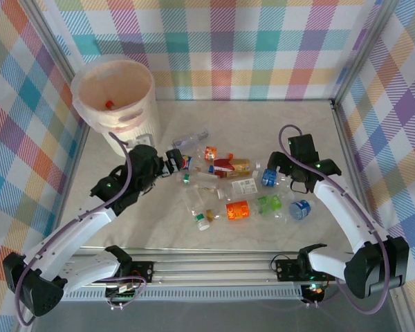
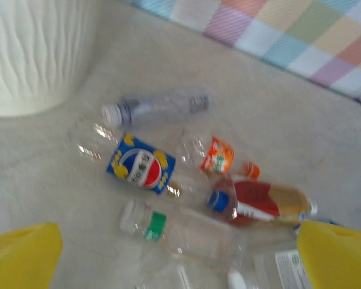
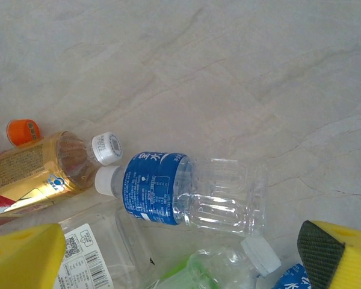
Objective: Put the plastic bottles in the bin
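Observation:
I should keep moving my left gripper down to the body of the clear bottle (image 1: pixel 194 201) nearest the rail and close across that body, as it has open space (image 1: pixel 174 210) beside it.
Several plastic bottles (image 1: pixel 228 187) lie scattered mid-table. The bin (image 1: pixel 76 93), a whitish-pink bucket, stands at the back left with something red-orange inside. My left gripper (image 1: pixel 176 164) is open at the pile's left end. Between and beyond its yellow fingertips (image 2: pixel 21 256) lie a clear green-label bottle (image 2: pixel 168 232), a blue Pepsi-label bottle (image 2: pixel 141 167) and an orange-label one (image 2: pixel 218 155). My right gripper (image 1: pixel 280 173) is open over the pile's right side, above a blue-label bottle (image 3: pixel 186 192) with a white cap. A green bottle (image 3: pixel 222 268) lies just nearer its fingers (image 3: pixel 340 253).
Plaid walls with metal posts close in the table on three sides. The bin's ribbed wall (image 2: pixel 36 54) rises left of the left gripper. An amber bottle (image 3: pixel 42 165) and a white-label bottle (image 3: pixel 87 259) lie left of the right gripper. An aluminium rail (image 1: pixel 214 266) runs along the front.

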Robot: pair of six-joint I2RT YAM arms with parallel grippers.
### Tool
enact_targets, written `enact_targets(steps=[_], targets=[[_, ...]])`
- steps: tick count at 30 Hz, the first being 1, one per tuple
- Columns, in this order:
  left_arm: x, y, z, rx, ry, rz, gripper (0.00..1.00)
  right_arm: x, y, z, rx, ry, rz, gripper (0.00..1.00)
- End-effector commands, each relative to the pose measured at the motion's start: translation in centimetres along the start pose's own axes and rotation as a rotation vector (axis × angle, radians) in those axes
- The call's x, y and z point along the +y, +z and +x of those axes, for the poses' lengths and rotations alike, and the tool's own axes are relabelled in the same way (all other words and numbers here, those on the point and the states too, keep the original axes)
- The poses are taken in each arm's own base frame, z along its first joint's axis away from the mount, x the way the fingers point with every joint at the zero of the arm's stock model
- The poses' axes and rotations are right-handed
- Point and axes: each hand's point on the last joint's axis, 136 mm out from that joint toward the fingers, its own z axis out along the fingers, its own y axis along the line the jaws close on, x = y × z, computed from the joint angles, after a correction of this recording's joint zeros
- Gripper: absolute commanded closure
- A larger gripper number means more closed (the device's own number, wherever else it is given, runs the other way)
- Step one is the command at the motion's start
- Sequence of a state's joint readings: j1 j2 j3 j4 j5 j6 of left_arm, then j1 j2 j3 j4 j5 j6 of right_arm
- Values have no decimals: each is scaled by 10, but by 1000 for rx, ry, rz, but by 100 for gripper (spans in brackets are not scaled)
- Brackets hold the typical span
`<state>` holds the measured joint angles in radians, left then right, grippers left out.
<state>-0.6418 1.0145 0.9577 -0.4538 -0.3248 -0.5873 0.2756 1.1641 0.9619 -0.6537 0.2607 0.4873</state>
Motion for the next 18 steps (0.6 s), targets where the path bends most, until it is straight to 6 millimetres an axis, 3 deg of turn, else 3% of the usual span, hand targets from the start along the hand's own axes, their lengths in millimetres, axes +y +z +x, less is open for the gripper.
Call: enact_targets(steps=[1, 10, 18], targets=[[6, 4, 31, 49, -5, -57, 0, -1, 2, 4, -6, 17, -1, 0], [-1, 27, 121, 233, 26, -52, 0, -2, 7, 8, 11, 19, 2, 0], [-9, 45, 164, 331, 70, -65, 0, 3, 8, 6, 12, 21, -15, 0]])
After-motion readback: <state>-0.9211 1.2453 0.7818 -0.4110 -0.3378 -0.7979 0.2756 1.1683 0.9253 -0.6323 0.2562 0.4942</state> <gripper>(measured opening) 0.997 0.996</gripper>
